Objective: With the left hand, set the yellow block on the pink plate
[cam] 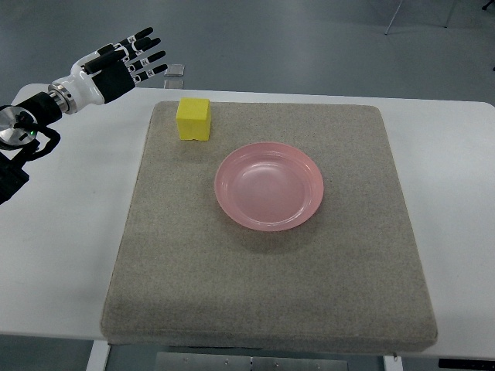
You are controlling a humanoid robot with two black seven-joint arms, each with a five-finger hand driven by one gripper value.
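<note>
My left gripper's spread fingers point past the yellow block (193, 110). I should turn the hand and bring its thumb to the block's near side (194, 131).
A yellow block (193, 119) sits on the grey mat (263, 278) near its far left corner. A pink plate (269, 185) lies empty at the middle of the mat, to the right of and nearer than the block. My left hand (133, 60) is up at the far left, beyond the table's far edge, with its fingers spread and holding nothing. It is to the left of and beyond the block, apart from it. The right arm does not show.
The mat lies on a white table (69, 232). A small clear object (175, 72) lies on the floor just beyond the table's far edge, next to my left fingertips. Chair legs (394, 17) stand at the far right.
</note>
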